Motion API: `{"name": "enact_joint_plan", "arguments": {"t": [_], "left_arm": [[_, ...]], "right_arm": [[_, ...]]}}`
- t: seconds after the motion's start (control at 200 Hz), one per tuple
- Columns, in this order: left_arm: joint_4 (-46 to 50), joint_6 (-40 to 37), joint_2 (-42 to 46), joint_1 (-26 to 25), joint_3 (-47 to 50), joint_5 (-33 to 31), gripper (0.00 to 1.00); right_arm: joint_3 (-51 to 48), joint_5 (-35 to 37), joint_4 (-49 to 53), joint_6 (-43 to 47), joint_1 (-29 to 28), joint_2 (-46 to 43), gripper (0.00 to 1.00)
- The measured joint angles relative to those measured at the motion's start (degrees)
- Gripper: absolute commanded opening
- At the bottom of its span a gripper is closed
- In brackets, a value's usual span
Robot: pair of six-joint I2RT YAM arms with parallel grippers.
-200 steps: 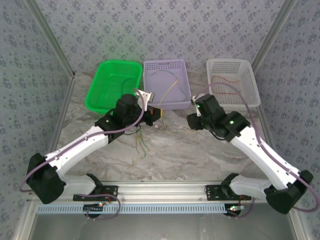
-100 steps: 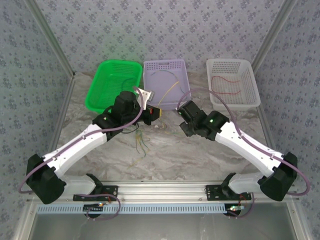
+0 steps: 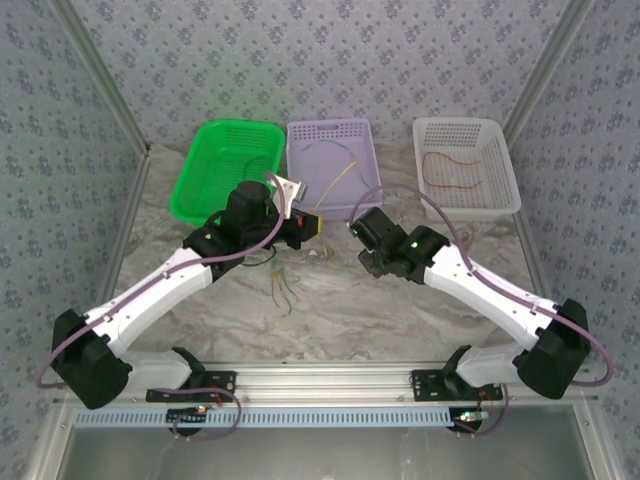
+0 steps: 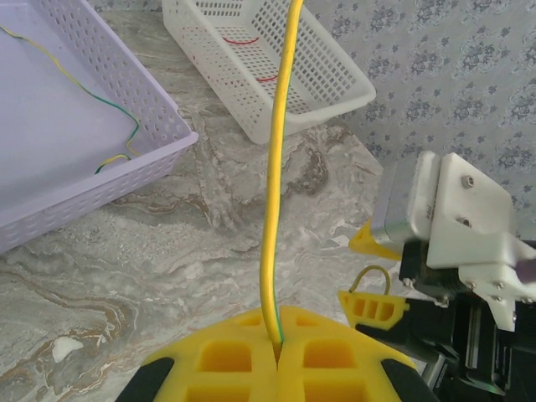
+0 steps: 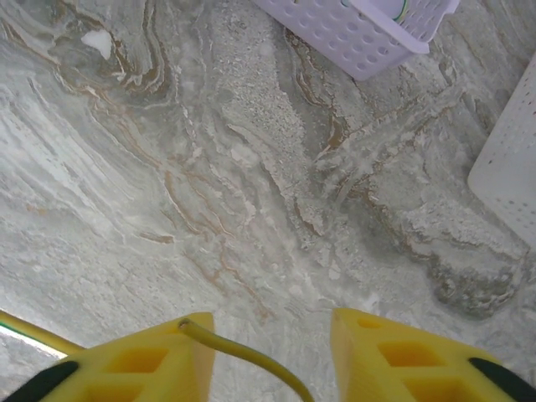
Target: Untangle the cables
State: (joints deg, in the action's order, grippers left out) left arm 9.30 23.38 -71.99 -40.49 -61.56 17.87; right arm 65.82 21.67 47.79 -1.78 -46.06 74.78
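Observation:
The robot's open right gripper has the yellow cable's bent end (image 5: 251, 353) inside it, so next the right gripper should close on that end before the left gripper lays its cable in the purple basket (image 3: 332, 168).
My left gripper (image 4: 276, 345) is shut on a yellow-green cable (image 4: 280, 151) that rises straight out of its yellow jaws. It hovers in front of the purple basket (image 3: 300, 140), with my right gripper (image 3: 352, 228) just to its right. The right gripper (image 5: 272, 352) stands open, and the bent end of a yellow cable (image 5: 243, 355) lies between its fingers, against the left one. Several thin loose cables (image 3: 282, 290) hang and trail on the marble table below the left gripper. Another yellow-green cable (image 4: 117, 126) lies in the purple basket, and a red one (image 3: 450, 165) in the white basket.
A green basket (image 3: 195, 185), the purple basket and a white basket (image 3: 505, 165) stand in a row at the back. The right gripper's yellow fingertips (image 4: 373, 306) sit close by in the left wrist view. The corner of the purple basket (image 5: 360, 38) is just ahead of the right gripper.
My right arm has swung left, from beside the white basket to close beside the left gripper. The left arm has held still with the yellow-green cable.

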Motion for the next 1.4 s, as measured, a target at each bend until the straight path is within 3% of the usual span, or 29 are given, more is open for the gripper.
{"name": "enact_joint_plan", "arguments": {"t": [0.145, 0.26, 0.425, 0.65, 0.784, 0.944, 1.074, 1.404], "left_arm": [[0.02, 0.00, 0.04, 0.00, -0.44, 0.15, 0.00], [0.00, 0.57, 0.98, 0.79, -0.44, -0.15, 0.00], [-5.95, 7.56, 6.05, 3.23, 4.31, -2.51, 0.00], [-21.86, 22.51, 12.74, 3.37, 18.53, -12.59, 0.00], [-31.67, 30.12, 14.36, 2.47, 24.94, -17.97, 0.00], [-39.10, 35.74, 14.10, 0.57, 27.28, -22.71, 0.00], [-42.77, 38.29, 13.68, 0.20, 27.47, -26.03, 0.00], [-45.48, 40.72, 9.14, 0.52, 24.52, -29.18, 0.00]], "right_arm": [[-0.02, 0.02, -1.07, -0.87, 0.42, 0.13, 0.00], [-0.52, -0.17, -2.05, -3.10, 2.71, -0.37, 0.00], [-4.68, -4.87, -6.80, -11.82, 10.95, -8.02, 0.00], [-10.97, -9.35, -15.45, -35.52, 17.81, -21.09, 0.00], [-21.33, -13.60, -23.10, -55.01, 21.18, -27.58, 0.00], [-33.00, -17.20, -32.65, -78.12, 20.46, -29.92, 0.00], [-35.21, -17.73, -35.26, -90.75, 18.10, -30.80, 0.00], [-38.60, -15.26, -36.20, -104.96, 13.68, -36.74, 0.00]]}}
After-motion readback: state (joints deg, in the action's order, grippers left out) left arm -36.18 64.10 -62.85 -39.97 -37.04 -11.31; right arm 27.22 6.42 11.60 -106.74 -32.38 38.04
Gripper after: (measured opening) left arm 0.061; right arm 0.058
